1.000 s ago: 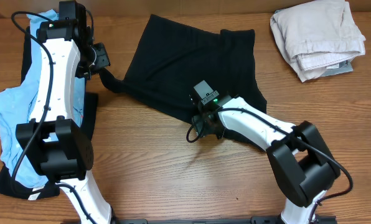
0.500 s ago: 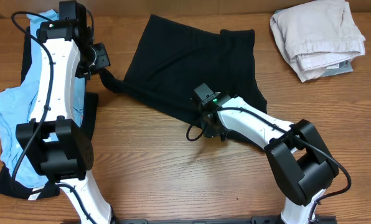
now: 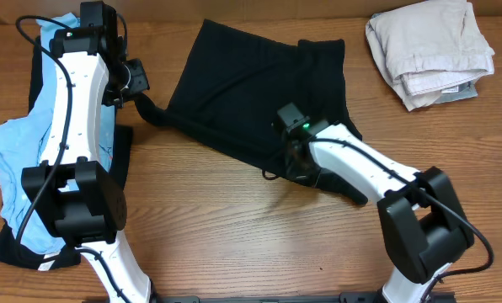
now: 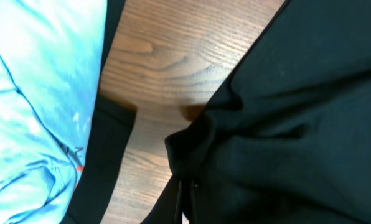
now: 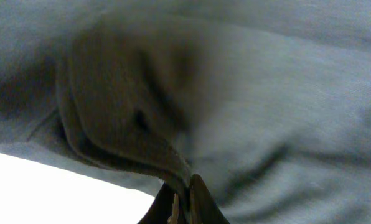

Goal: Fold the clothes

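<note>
My grippers are holding the black garment's slanting edge, and the black garment's body [image 3: 251, 88] lies behind that edge. I should raise the edge high and spread the garment's body over the front wood [image 3: 221, 210] before I fold.
The black garment [image 3: 251, 84] lies spread over the middle back of the table. My left gripper [image 3: 143, 103] is shut on its left corner, which is pulled out into a point. The left wrist view shows that bunched black cloth [image 4: 279, 118] running down into the closed left gripper [image 4: 187, 208]. My right gripper [image 3: 296, 165] is shut on the garment's front hem. In the right wrist view a fold of the cloth [image 5: 129, 124] is pinched between the closed right gripper [image 5: 184, 200].
A light blue garment [image 3: 15, 143] lies over another black one [image 3: 11, 246] along the left edge, under the left arm. A folded beige pile [image 3: 432, 50] sits at the back right. Bare wood [image 3: 234, 236] runs along the front.
My right gripper has closed on the black garment's front hem and shifted right and slightly back with it. The left arm has kept still.
</note>
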Controlling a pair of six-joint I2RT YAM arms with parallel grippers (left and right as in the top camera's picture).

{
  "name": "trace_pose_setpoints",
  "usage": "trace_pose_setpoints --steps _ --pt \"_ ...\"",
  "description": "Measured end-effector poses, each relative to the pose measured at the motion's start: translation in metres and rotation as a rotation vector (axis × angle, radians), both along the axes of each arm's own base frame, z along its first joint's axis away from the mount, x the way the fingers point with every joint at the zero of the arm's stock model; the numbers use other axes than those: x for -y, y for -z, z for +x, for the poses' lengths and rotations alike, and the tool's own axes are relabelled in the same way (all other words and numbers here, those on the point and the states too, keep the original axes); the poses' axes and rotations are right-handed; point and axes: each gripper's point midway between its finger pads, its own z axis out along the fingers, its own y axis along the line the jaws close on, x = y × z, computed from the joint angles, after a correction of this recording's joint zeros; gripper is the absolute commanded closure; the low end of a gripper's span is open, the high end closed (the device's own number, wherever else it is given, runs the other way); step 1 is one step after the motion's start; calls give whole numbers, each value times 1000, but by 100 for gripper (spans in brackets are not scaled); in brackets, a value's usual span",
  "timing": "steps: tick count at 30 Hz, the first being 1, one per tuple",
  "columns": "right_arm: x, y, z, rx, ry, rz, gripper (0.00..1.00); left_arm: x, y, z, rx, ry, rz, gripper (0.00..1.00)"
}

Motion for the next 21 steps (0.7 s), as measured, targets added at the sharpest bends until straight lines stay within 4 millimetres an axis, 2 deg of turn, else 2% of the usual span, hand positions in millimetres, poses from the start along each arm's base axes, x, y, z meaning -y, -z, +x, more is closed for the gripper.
trace_pose_setpoints --steps 2,4,6,10,14,17,21 --pt "9 -16 6 8 34 5 96 1 -5 -4 -11 1 -4 96" --pt "18 -44 19 53 71 30 96 1 -19 -4 -3 2 -5 96" --pt "28 -83 35 130 104 67 96 2 -42 -2 32 4 -6 96" --pt "54 -184 56 341 142 152 96 5 -100 6 162 15 -3 96" --pt "80 -272 53 531 156 212 96 14 -155 3 296 39 -11 96" --pt "100 -334 43 675 163 257 96 22 -212 -8 450 69 -16 96" --pt "112 -375 26 759 140 286 96 28 -280 -40 632 93 -5 96"
